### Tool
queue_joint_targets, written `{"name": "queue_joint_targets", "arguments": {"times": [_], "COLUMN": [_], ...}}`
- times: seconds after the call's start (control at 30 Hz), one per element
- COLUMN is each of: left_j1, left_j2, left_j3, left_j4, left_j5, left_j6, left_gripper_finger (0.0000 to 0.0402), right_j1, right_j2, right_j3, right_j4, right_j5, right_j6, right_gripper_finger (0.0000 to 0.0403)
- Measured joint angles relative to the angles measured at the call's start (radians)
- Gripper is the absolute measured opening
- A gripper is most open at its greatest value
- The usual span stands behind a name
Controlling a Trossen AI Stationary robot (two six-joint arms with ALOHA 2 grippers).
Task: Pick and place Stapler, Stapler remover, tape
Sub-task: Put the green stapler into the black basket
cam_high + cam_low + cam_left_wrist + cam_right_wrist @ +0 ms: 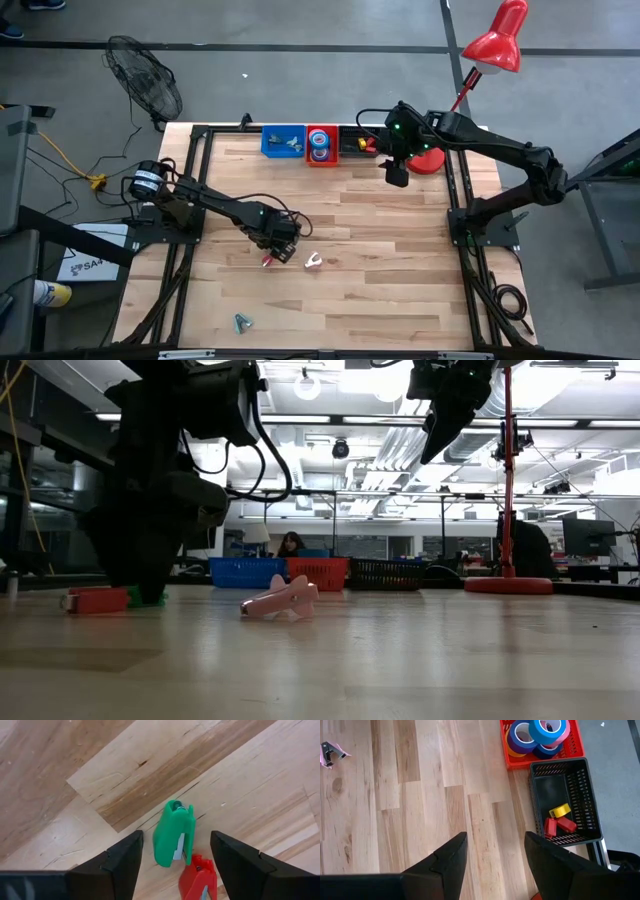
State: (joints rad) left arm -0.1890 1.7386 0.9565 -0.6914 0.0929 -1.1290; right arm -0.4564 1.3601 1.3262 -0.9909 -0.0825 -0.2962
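Note:
My left gripper should pick up the green stapler that lies under it and hand it over, because the black bin stands near my right gripper.
A small green stapler lies flat on the wooden table, with a small red stapler right beside it. My left gripper points down over them, open, one finger on either side of the green stapler and clear of it. In the high view this gripper is at the table's left middle. A pink stapler remover lies just to its right. Rolls of tape sit in a red bin. My right gripper hangs open in the air near the bins at the far edge.
A blue bin, the red bin and a black bin holding small yellow and red staplers stand in a row at the far edge. Another stapler remover lies near the front edge. A red lamp's base stands at the far right.

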Motion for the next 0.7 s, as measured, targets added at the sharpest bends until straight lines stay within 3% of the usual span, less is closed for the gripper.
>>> {"name": "queue_joint_targets", "arguments": {"times": [0.37, 0.7], "left_j1": [0.000, 0.000], "left_j2": [0.002, 0.002], "left_j3": [-0.003, -0.004], "left_j4": [-0.017, -0.025], "left_j5": [0.007, 0.009], "left_j6": [0.000, 0.000], "left_gripper_finger": [0.0139, 0.0086], "right_j1": [0.000, 0.000], "right_j2": [0.000, 0.000], "right_j3": [0.000, 0.000], "right_j4": [0.000, 0.000], "right_j5": [0.000, 0.000], "right_j6": [0.000, 0.000], "right_gripper_finger": [0.0186, 0.0185]}}
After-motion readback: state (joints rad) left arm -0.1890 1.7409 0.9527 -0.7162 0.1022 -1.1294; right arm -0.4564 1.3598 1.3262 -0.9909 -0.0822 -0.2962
